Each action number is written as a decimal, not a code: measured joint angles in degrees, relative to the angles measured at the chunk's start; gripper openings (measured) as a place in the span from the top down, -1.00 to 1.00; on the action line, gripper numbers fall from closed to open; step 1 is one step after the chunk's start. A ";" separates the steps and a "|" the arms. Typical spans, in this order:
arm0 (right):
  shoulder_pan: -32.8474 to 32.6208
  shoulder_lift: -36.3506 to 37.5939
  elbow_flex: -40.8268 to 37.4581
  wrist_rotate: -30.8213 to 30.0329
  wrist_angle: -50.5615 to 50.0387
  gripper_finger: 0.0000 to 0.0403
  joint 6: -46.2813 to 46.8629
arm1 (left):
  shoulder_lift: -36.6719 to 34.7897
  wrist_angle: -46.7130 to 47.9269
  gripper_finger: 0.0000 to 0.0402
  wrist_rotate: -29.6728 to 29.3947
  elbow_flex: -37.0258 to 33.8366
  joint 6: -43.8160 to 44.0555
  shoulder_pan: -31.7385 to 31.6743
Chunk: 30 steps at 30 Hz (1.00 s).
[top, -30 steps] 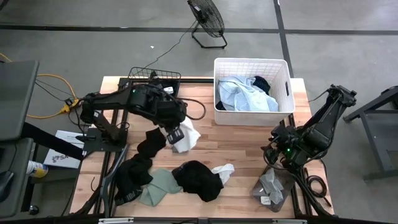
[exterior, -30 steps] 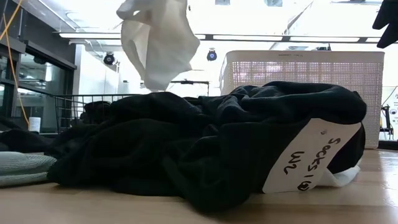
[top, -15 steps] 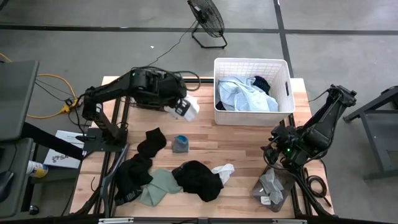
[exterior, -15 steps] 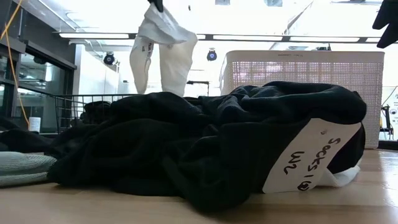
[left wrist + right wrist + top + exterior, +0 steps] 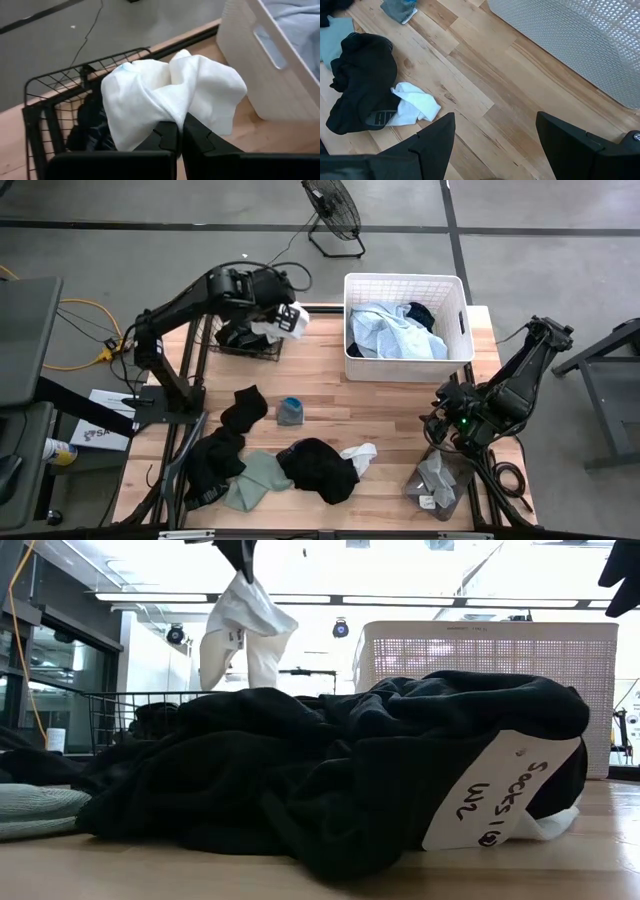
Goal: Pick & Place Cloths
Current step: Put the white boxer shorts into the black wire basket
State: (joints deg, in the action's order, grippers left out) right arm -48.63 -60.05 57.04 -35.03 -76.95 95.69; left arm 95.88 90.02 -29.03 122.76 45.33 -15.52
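Note:
The white cloth (image 5: pixel 289 322) hangs clear of the wire basket's rim, so the robot's left gripper should keep going over the dark cloth inside (image 5: pixel 238 337) and let go there.
My left gripper (image 5: pixel 180 121) is shut on a white cloth (image 5: pixel 170 87), held in the air at the table's far left, by the right rim of the black wire basket (image 5: pixel 243 340). In the low view the cloth (image 5: pixel 245 635) hangs under the gripper (image 5: pixel 238 552). My right gripper (image 5: pixel 495 132) hovers open over bare wood at the table's right, holding nothing. More cloths lie near the front edge: a black heap (image 5: pixel 320 470), a white one (image 5: pixel 358 452), a sage green one (image 5: pixel 255 480) and a grey one (image 5: pixel 438 478). My left gripper pinches a bunched fold (image 5: pixel 175 111) of the white cloth between its two fingers; several layers are gathered there. The fingers slant downward. The cloth hangs slack below them (image 5: pixel 250 650), lifted clear of the table and of the wire basket.
The white laundry basket (image 5: pixel 405 278) stands at the far right with a pale blue cloth (image 5: pixel 385 330) in it. Dark cloth lies in the wire basket (image 5: pixel 90 125). A black sock (image 5: pixel 245 408) and a small grey-blue cloth (image 5: pixel 290 412) lie mid-table.
My left gripper has swung from the middle of the table toward the far edge, over to the wire basket, rolling as it went, with the white cloth hanging from it. The small grey-blue cloth that it hid has come into sight.

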 joint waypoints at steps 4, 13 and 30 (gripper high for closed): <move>-0.01 0.00 0.00 0.00 0.02 -0.34 0.10 | -0.02 0.01 1.00 -0.01 -0.91 -1.26 -2.64; -0.01 0.00 0.00 0.00 0.02 -0.34 0.45 | -0.02 -0.01 1.00 0.02 -6.22 -3.82 -9.82; -0.01 0.00 0.00 0.02 0.04 -0.34 0.69 | -0.02 -1.15 1.00 2.68 -21.89 -5.38 -19.94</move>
State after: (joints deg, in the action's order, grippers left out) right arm -48.64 -60.05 57.04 -35.00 -76.90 96.38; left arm 95.85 88.87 -26.35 100.87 39.95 -35.46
